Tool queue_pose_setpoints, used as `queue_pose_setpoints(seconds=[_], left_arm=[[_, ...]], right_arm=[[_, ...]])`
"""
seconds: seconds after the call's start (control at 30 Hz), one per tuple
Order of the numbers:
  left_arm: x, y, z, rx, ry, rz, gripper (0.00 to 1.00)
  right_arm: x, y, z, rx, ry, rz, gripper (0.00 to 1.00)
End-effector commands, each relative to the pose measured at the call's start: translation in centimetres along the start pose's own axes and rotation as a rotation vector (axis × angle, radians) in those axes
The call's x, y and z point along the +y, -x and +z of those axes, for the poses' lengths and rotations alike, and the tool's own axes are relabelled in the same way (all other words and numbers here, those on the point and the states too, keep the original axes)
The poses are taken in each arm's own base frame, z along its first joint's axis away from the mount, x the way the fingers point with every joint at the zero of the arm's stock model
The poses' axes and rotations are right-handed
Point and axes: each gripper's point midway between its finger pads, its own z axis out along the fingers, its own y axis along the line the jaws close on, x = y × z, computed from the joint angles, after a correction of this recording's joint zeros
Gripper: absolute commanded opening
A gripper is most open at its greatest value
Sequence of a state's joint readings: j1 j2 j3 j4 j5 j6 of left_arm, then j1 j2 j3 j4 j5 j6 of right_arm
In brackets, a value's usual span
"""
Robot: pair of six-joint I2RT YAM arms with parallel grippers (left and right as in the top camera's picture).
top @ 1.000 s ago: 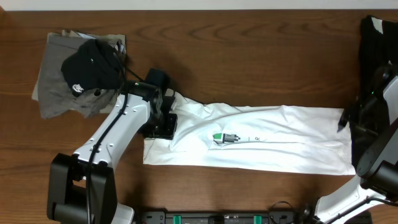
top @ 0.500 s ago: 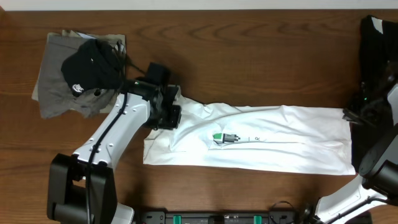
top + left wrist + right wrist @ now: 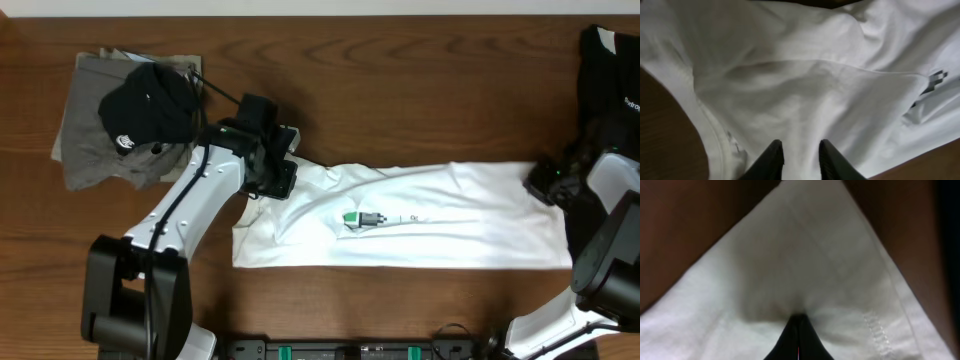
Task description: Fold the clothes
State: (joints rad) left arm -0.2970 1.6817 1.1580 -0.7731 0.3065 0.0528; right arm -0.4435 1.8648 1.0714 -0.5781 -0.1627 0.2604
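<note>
The white T-shirt's hem end [image 3: 552, 238] is far away from the robot's left gripper, so the right gripper should grab that end and fold it inward over the green print [image 3: 362, 219].
The white T-shirt [image 3: 450, 225] lies in a long band across the table, its green print [image 3: 355, 220] facing up. At the shirt's upper left corner my left gripper [image 3: 278, 180] hovers. In the left wrist view its fingertips [image 3: 800, 143] stand a little apart, with smooth white cloth [image 3: 805, 90] showing through the gap. My right gripper [image 3: 545, 185] is at the shirt's upper right corner. Seen from the right wrist, it [image 3: 799, 316] is shut on the hemmed corner [image 3: 805, 255], and the cloth puckers at the tips.
A black garment [image 3: 150, 105] lies on a grey-olive one [image 3: 90, 150] at the back left. More black cloth [image 3: 605, 70] hangs at the far right edge. Bare wooden table [image 3: 420, 90] runs behind the shirt.
My right gripper lowered and closed on the shirt's right corner. My left gripper moved slightly back over the left corner.
</note>
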Motion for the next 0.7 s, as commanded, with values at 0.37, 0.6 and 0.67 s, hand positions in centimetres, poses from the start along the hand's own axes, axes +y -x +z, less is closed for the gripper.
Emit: queue_pose_setpoints(seconds=[0.37,0.6,0.67], left_arm=[[3.0,-0.2,3.3,0.079,0.076,-0.029,0.29],[6.8,-2.0,5.8,0.178,0.229,-0.095,0.06],[8.6,-2.1,6.0,0.18,0.287,-0.126,0.06]], right_arm=[[7.3,1.8,0.7,-0.083,0.297,-0.096,0.19],[5.0,3.4,-5.2,-0.134,0.35,-0.099,0.25],[4.1,3.3,-5.9,-0.141,0.34,-0.116,0.27]])
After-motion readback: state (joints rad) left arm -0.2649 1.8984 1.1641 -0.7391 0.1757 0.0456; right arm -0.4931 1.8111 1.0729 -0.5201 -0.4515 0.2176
